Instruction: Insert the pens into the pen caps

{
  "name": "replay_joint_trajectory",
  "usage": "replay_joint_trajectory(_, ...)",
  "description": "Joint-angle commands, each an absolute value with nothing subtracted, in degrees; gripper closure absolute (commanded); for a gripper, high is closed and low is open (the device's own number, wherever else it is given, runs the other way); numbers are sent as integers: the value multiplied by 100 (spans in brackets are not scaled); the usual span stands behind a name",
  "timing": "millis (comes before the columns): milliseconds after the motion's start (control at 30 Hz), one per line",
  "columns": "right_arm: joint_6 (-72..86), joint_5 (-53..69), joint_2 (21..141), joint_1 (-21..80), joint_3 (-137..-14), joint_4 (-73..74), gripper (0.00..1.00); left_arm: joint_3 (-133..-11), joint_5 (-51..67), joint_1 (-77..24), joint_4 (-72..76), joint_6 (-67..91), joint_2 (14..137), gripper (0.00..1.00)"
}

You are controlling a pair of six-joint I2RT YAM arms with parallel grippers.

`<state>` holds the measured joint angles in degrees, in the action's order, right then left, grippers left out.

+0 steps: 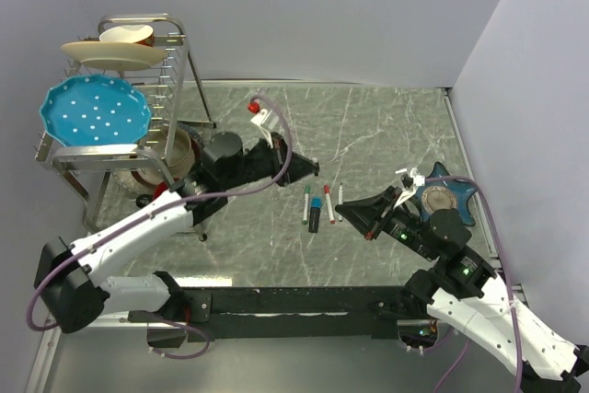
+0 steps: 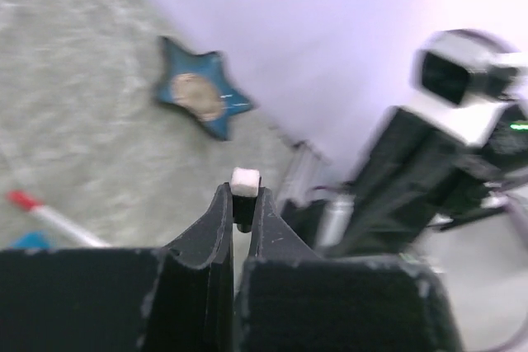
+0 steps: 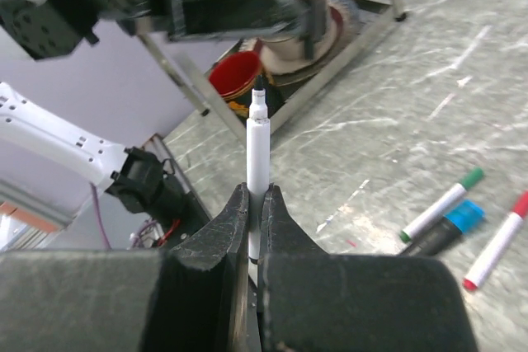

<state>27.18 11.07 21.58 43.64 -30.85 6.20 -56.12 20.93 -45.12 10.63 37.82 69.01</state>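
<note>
The pen cap in my left gripper is off to one side of the pen's black tip (image 3: 259, 83), so I should line it up again before I close the gap.
My right gripper (image 3: 254, 195) is shut on a thin white pen (image 3: 258, 150) whose bare black tip points up and away toward the left gripper. In the left wrist view my left gripper (image 2: 244, 197) is shut on a tiny black pen cap (image 2: 245, 180) with a white end. From above, the left gripper (image 1: 313, 168) hovers just beyond the held pen (image 1: 340, 196), a small gap apart. A green-capped pen (image 1: 306, 202), a thick black and blue pen (image 1: 315, 216) and a red-capped pen (image 1: 329, 202) lie side by side on the table between the arms.
A metal dish rack (image 1: 175, 62) with a blue plate (image 1: 95, 112) and bowls stands at the back left. A blue star-shaped dish (image 1: 446, 198) lies to the right by the right arm. A small red and white piece (image 1: 258, 112) sits on the left arm's wrist, at the end of its cable.
</note>
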Motion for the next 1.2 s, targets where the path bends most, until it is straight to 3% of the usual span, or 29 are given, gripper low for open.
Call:
replay_joint_trajectory(0, 2742, 1511, 2311, 4386, -2953, -262, 100, -5291, 1847, -4763, 2390, 5201, 6574, 99)
replay_joint_trajectory(433, 2812, 1749, 2426, 4421, -2848, -501, 100, -4737, 1003, -4975, 2725, 5757, 5959, 99)
replay_joint_trajectory(1167, 2909, 1898, 2804, 4465, -2883, -615, 100, -5141, 1099, -5405, 2347, 5203, 6240, 99)
